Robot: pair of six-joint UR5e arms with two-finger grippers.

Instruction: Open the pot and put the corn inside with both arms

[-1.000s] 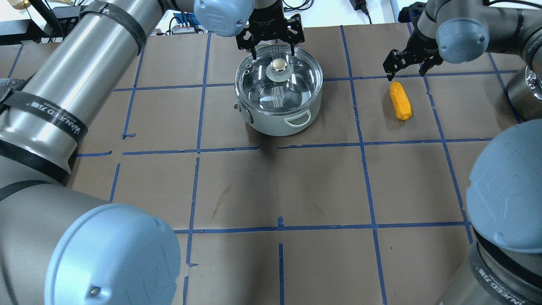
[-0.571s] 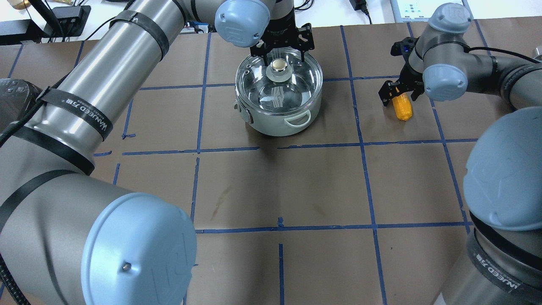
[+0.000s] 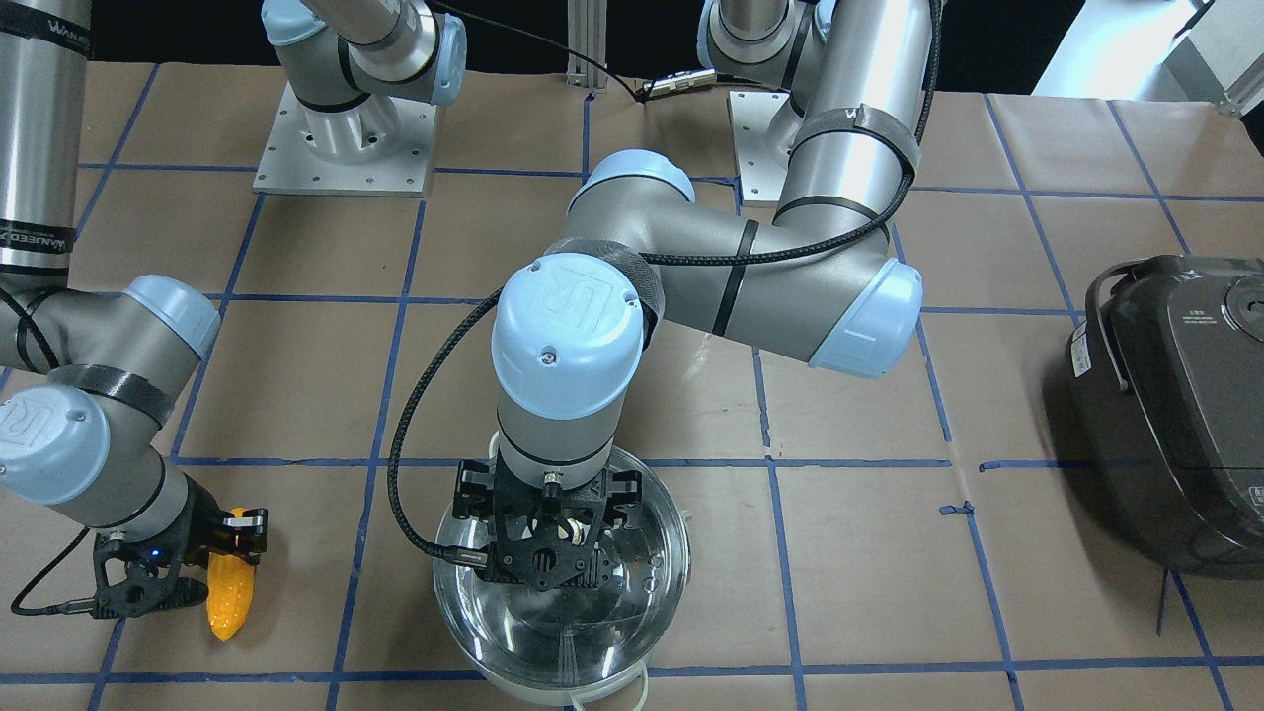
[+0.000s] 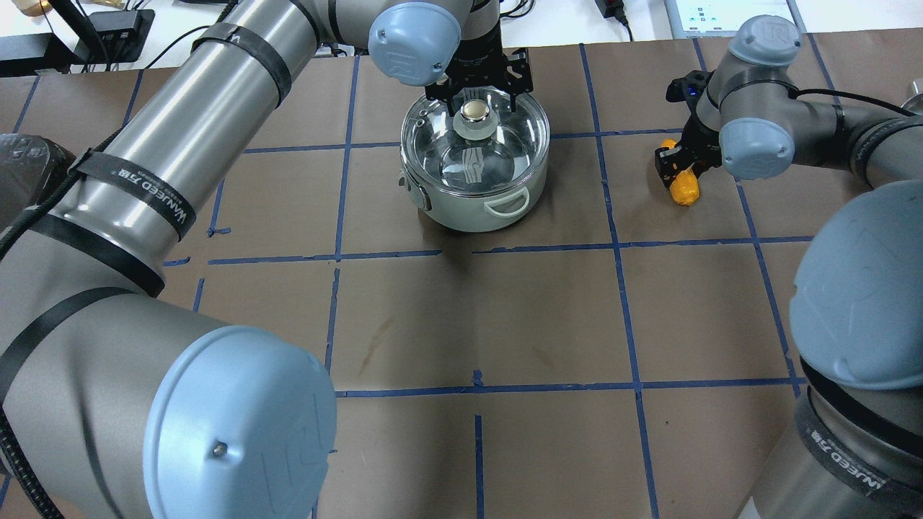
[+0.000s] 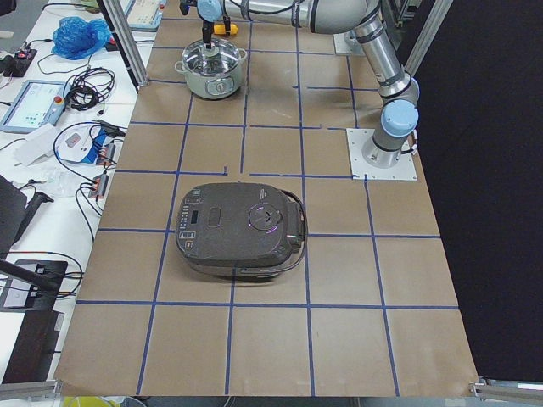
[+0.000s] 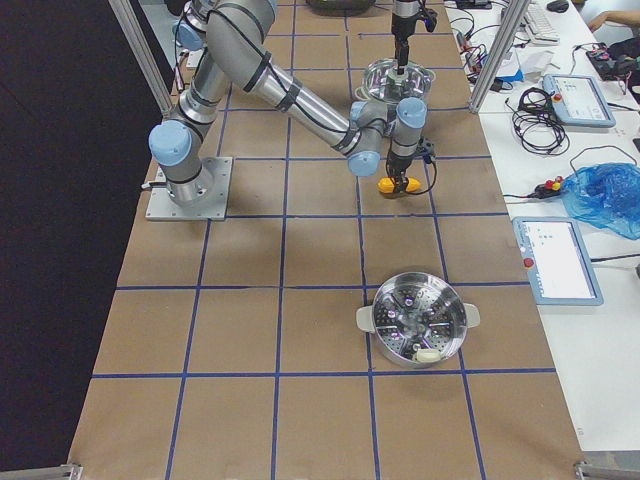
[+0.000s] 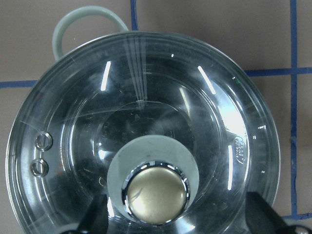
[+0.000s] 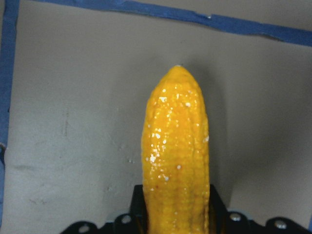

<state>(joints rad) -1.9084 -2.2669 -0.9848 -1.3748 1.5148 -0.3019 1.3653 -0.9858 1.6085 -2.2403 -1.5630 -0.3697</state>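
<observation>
My gripper will find an empty steel pot [image 3: 547, 685] when it lifts the glass lid, because only shiny steel rings [image 7: 151, 116] show through the lid.
The steel pot [image 4: 469, 209] stands at the far middle of the table with its glass lid [image 4: 505, 155] on. My left gripper [image 4: 476, 97] is open and hangs low over the lid, one finger on each side of the metal knob [image 7: 156, 195] without touching it. The yellow corn [image 4: 685, 189] lies on the brown paper to the right of the pot. My right gripper [image 4: 676, 162] is down around the corn's middle, its fingers pressed against both sides of the corn [image 8: 175, 161]. The tapered end sticks out. The corn rests on the table.
A dark rice cooker [image 3: 1175, 415] sits far off on my left side. A steel steamer pot [image 6: 418, 330] stands near my right table end. The two arm base plates [image 3: 346, 148] are at the table's near edge. Cables and devices lie beyond the far edge.
My left gripper has come down closer around the lid knob. My right gripper has swung from beyond the corn down onto it and closed around its middle.
</observation>
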